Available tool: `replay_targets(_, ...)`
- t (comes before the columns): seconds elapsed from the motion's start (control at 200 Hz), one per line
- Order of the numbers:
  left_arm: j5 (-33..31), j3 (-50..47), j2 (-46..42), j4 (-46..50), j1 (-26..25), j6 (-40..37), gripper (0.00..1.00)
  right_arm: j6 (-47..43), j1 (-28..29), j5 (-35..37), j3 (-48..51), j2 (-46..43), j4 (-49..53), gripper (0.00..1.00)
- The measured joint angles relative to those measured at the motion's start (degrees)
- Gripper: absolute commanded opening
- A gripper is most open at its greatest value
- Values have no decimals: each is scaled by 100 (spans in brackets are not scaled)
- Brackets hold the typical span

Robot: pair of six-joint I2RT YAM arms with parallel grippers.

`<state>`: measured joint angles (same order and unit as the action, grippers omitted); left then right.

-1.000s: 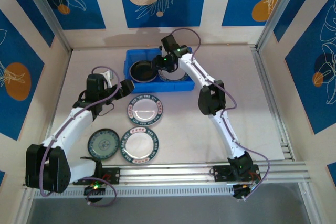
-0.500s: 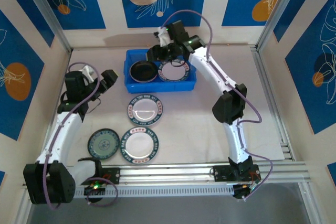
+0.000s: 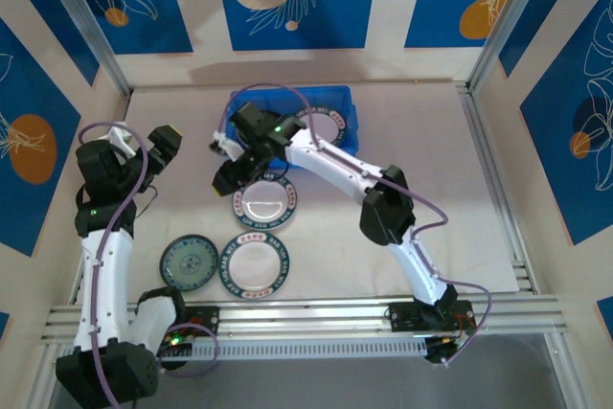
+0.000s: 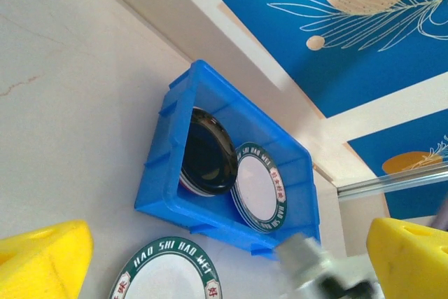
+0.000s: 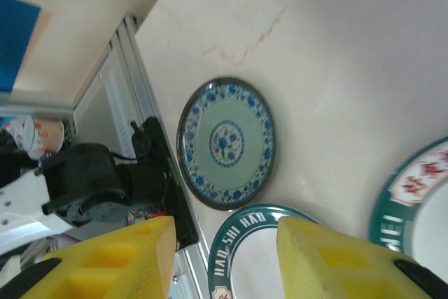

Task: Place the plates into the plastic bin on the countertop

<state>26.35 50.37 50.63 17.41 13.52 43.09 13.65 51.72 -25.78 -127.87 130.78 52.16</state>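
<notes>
Open countertop [image 3: 205, 220] borders the blue-patterned plate's rim [image 3: 207, 242] facing the bin, so my right gripper should keep lowering toward that rim until the open fingers straddle it.
The blue plastic bin [image 3: 337, 101] stands at the back of the countertop [image 3: 441, 170], partly behind my right arm. It holds a black plate [image 4: 207, 153] and a green-rimmed white plate [image 4: 260, 188], both lying flat. Two more green-rimmed white plates [image 3: 265, 200] [image 3: 254, 262] and a blue-patterned plate [image 3: 189, 263] lie flat in front of it. My right gripper [image 3: 228, 175] hovers left of the farther white plate, open and empty; its wrist view looks down on the patterned plate [image 5: 227, 143]. My left gripper [image 3: 159, 145] is raised at the far left, open and empty.
An aluminium rail [image 3: 335, 313] runs along the near edge, with the arm bases on it. Patterned walls close in the left, back and right sides. Bare countertop lies to the right of the bin and the plates.
My right arm has swung out of the bin, forward and left, to above the countertop plates. My left arm has drawn back to the left and risen.
</notes>
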Motion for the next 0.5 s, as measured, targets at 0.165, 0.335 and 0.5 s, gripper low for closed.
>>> replay_targets(0.165,0,-223,-94,28,4,-2,100,-131,328,-164,-433,739,208,46)
replay_targets(0.335,0,-289,-214,70,20,-7,100,-166,553,-275,-887,1329,374,46)
replay_targets(0.5,-83,-289,-319,157,26,-103,100,-179,680,-321,-1119,1655,437,46)
